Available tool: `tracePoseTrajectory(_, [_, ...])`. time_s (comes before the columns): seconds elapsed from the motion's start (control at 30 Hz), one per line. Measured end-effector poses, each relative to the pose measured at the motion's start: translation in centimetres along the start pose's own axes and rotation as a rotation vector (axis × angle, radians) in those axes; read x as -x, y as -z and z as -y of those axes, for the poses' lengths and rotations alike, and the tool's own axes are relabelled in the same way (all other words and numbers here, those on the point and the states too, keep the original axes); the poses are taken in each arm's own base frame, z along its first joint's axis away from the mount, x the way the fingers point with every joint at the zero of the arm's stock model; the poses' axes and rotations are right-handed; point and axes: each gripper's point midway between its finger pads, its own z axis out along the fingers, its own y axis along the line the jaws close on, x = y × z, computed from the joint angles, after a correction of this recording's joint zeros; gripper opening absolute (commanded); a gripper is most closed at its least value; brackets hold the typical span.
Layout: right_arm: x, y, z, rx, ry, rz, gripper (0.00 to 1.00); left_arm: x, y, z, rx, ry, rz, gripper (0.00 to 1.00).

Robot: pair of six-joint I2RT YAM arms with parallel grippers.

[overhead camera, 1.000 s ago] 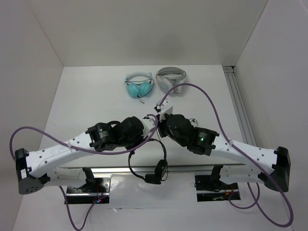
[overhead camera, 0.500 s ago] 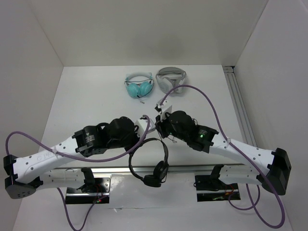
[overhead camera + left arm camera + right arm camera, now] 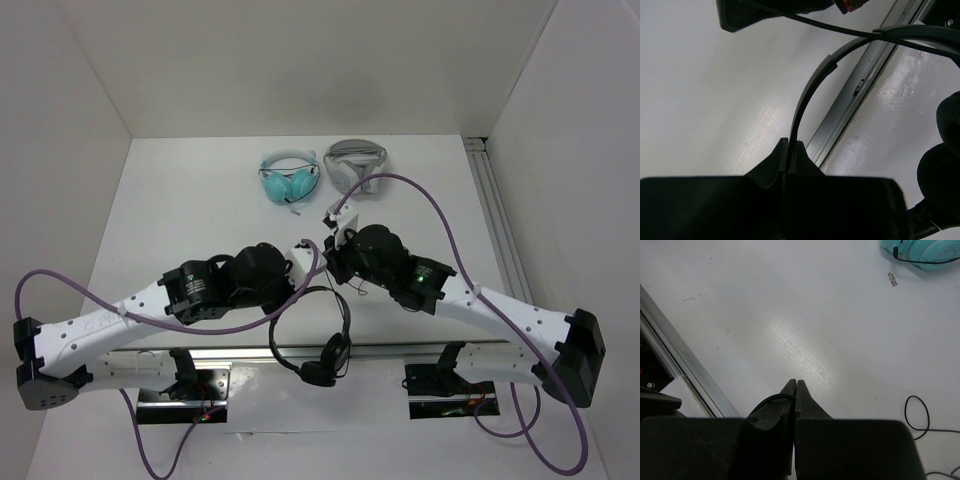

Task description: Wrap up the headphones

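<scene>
My right gripper is drawing the black cable, which crosses over the headband [image 3: 880, 36]. It should next pull the cable toward the headband's top [image 3: 318, 289] and let go of it there.
The black headphones [image 3: 312, 338] hang over the table's near edge, ear pads [image 3: 326, 362] at the bottom. My left gripper [image 3: 300, 262] is shut on their thin headband [image 3: 810, 85], which rises from the jaws and curves right toward the ear pads [image 3: 942, 150]. Just to the right, my right gripper [image 3: 335, 250] is shut on the thin black cable [image 3: 771, 401], which bends over the left finger into the jaws. More cable runs across the top of the left wrist view [image 3: 840, 29], and a loop [image 3: 917, 412] lies on the table.
Teal headphones [image 3: 288, 180] and white-and-grey headphones [image 3: 355, 162] lie side by side at the back of the white table. A metal rail [image 3: 250, 352] runs along the near edge, and another rail [image 3: 495, 210] along the right wall. White walls enclose three sides.
My left arm pulled back toward the left, then eased forward a little. My right arm shifted slightly away from me. Both grips held, and the headphones hang in about the same place.
</scene>
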Motion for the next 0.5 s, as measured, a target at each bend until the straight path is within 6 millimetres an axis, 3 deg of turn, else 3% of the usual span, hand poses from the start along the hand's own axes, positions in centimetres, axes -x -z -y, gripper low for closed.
tracePoseTrajectory(0.3, [-2.7, -1.8, -1.5, 0.115, -0.013, -0.09, 0.0, 1.6, 3.4, -1.5, 0.068, 0.018, 0.137, 0.0])
tracePoseTrajectory(0.5, [-3.7, -2.4, -3.9, 0.265, -0.016, -0.078, 0.0, 1.6, 3.6, -2.2, 0.107, 0.038, 0.142, 0.0])
